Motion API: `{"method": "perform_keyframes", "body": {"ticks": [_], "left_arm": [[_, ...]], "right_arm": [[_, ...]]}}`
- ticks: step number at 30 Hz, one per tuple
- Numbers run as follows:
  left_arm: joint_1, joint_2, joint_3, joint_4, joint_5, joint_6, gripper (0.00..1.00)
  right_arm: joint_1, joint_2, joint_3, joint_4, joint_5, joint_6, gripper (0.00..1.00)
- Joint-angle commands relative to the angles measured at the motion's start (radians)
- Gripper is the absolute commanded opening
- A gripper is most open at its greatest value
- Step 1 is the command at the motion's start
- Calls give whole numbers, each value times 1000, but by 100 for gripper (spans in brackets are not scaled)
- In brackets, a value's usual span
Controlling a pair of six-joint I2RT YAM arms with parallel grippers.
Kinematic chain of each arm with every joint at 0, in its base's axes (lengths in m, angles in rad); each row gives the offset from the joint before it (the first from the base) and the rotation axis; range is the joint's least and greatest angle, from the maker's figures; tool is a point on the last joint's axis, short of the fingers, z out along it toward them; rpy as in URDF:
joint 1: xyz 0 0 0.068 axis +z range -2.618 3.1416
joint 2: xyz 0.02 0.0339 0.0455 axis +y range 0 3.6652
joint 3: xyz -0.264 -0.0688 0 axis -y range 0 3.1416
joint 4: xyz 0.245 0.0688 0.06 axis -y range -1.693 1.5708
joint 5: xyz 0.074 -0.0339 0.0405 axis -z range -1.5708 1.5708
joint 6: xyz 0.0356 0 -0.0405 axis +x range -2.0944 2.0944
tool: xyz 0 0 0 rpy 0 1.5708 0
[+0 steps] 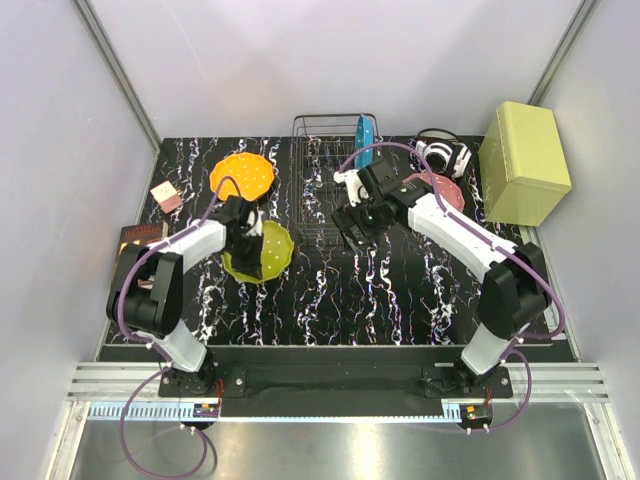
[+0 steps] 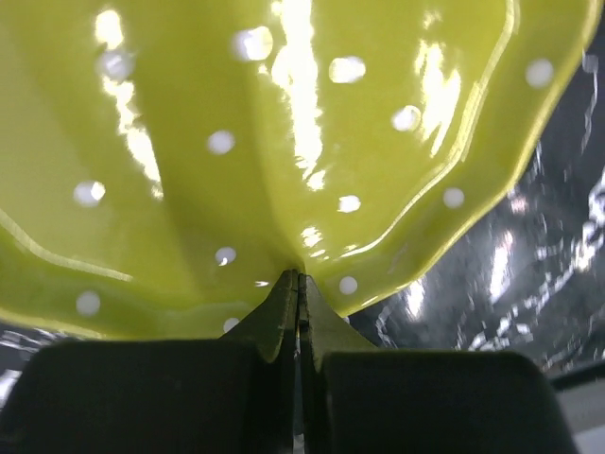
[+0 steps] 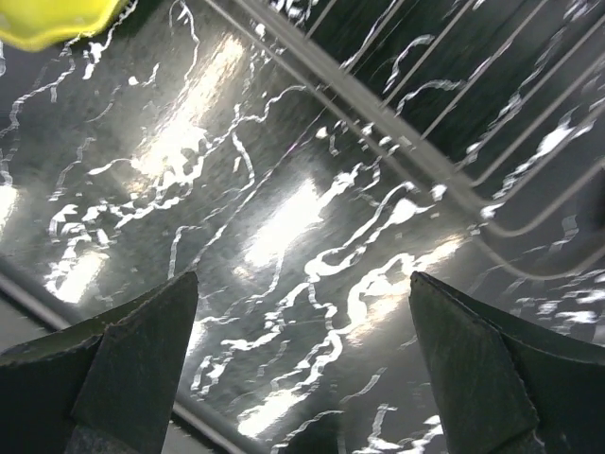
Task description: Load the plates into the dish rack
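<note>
My left gripper should carry the yellow-green plate (image 1: 274, 250) in front of the dish rack and pass it to my empty right gripper, because the plate is far from my right gripper.
My left gripper (image 1: 250, 243) is shut on the rim of the yellow-green plate (image 1: 268, 252), which fills the left wrist view (image 2: 284, 142) and is held tilted left of the dish rack (image 1: 322, 175). The orange plate (image 1: 243, 175) lies flat at the back left. The blue plate (image 1: 365, 140) stands upright in the rack's back right part. The pink plate (image 1: 442, 188) lies right of the rack, partly hidden by my right arm. My right gripper (image 1: 352, 228) is open and empty over the table at the rack's near right corner; the rack's wires (image 3: 454, 123) show in the right wrist view.
A yellow-green box (image 1: 524, 162) stands at the back right. A black and white object (image 1: 445, 155) lies behind the pink plate. A small pink and white block (image 1: 166, 196) and a dark book (image 1: 140, 238) lie at the left edge.
</note>
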Motion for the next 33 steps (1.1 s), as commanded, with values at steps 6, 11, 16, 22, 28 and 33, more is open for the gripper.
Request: {"method": "perform_keyframes", "body": {"ticks": [6,11,16,22,28,33], "left_arm": [[-398,49,-6,-74,195,-39,0],[-530,166,127,-61,235,-48,2],[-535,27,169,-74,143,-38,21],[-437,-332,85,-58,-27,-143,62],[-224,-532,-49,-141,-173,-375,76],[-76,-504,-146,-144,-121,-426,75]], "right_arm": [[-77,-137,-137,2,-236,157,100],[-135,-185,-180,8,-224,161,100],[-202,-235,-200,-7,-263,151,100],[-224,-263,-323,20,-637,201,84],[-223,-164,-331,59,-738,223,84],[-224,-104,-406,152,-777,324,83]]}}
